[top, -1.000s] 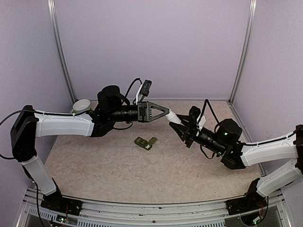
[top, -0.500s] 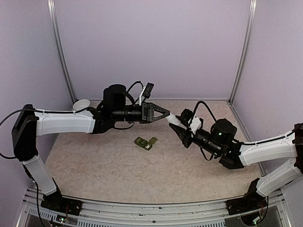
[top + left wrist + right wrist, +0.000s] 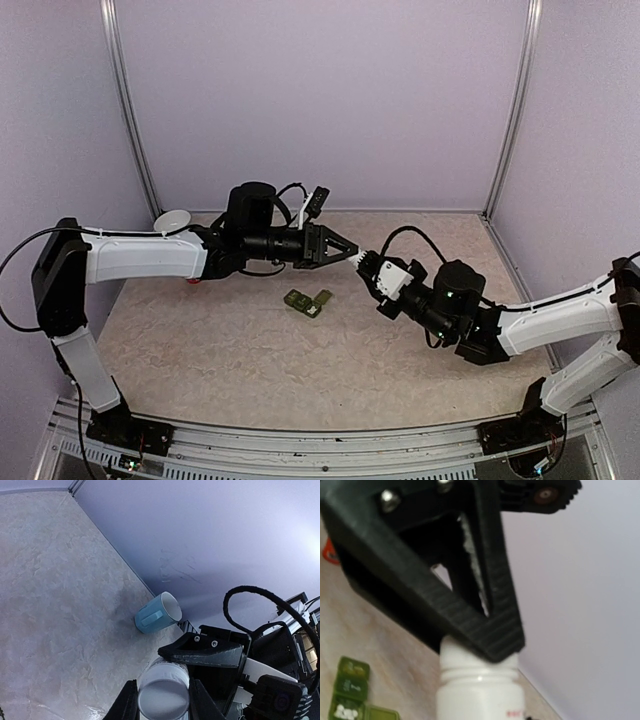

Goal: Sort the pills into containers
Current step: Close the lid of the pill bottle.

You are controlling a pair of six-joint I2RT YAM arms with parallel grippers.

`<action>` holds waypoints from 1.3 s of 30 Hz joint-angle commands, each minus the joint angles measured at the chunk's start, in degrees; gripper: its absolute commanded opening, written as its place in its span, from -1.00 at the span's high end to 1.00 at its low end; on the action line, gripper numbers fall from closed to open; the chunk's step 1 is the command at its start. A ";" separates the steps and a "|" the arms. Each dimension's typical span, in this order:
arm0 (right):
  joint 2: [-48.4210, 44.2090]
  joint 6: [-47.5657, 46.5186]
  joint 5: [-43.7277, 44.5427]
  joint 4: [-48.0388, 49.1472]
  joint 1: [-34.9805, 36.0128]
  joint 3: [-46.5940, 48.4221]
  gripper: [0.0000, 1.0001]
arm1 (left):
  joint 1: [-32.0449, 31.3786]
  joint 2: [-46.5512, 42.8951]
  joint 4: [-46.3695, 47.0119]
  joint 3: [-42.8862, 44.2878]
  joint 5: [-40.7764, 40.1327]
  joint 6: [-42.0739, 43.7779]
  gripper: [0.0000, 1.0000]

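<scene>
I keep holding the cap (image 3: 163,700) in my left gripper, in line with the bottle's body (image 3: 480,703) in my right gripper, until the body's turn ends, then let go.
A white pill bottle (image 3: 368,264) hangs in the air between both arms. My right gripper (image 3: 385,277) is shut on its body. My left gripper (image 3: 350,257) is shut on its capped top, which shows end-on in the left wrist view (image 3: 163,690) between my fingers (image 3: 128,704). In the right wrist view the bottle (image 3: 480,692) rises from the bottom edge with the left gripper's black fingers (image 3: 485,615) clamped across its top. The dark green containers (image 3: 308,301) lie on the table below, also in the right wrist view (image 3: 349,686); one compartment is open with white pills (image 3: 341,711) inside.
A white bowl (image 3: 173,221) stands at the back left by the wall. A pale blue mug (image 3: 157,612) stands upright near the right wall. A small red thing (image 3: 192,280) lies under my left arm.
My left wrist has rolled and pushed right and down. My right arm has drawn left toward it. The bottle between them now sits lower and nearer the green containers.
</scene>
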 commanded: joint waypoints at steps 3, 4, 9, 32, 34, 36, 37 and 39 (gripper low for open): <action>1.00 -4.10 1.00 4.96 2.35 3.17 0.84 | -0.85 1.75 -4.29 0.79 3.51 0.10 0.56; 1.04 -3.94 1.00 5.08 2.40 3.21 0.84 | -0.85 1.79 -3.86 0.67 4.06 -0.06 0.57; -0.67 1.38 -1.97 3.10 2.41 3.85 0.84 | -0.70 0.35 3.52 -3.07 5.63 -1.11 0.57; -6.83 29.66 -15.69 -8.06 -1.58 5.54 0.83 | -0.89 -1.30 15.53 -5.68 15.86 3.61 0.56; -7.71 32.53 -18.09 -9.09 -2.94 5.50 0.83 | -0.94 -1.91 14.57 -5.68 17.00 6.08 0.56; -8.15 35.60 -20.82 -9.77 -4.44 5.46 0.83 | -1.10 -2.59 13.63 -5.57 17.72 8.30 0.56; -8.18 37.19 -22.15 -10.12 -5.11 5.51 0.83 | -1.19 -2.99 13.27 -5.55 18.06 9.41 0.56; -8.03 40.10 -24.78 -10.22 -6.38 5.45 0.83 | -1.29 -3.74 12.49 -5.42 18.40 11.28 0.52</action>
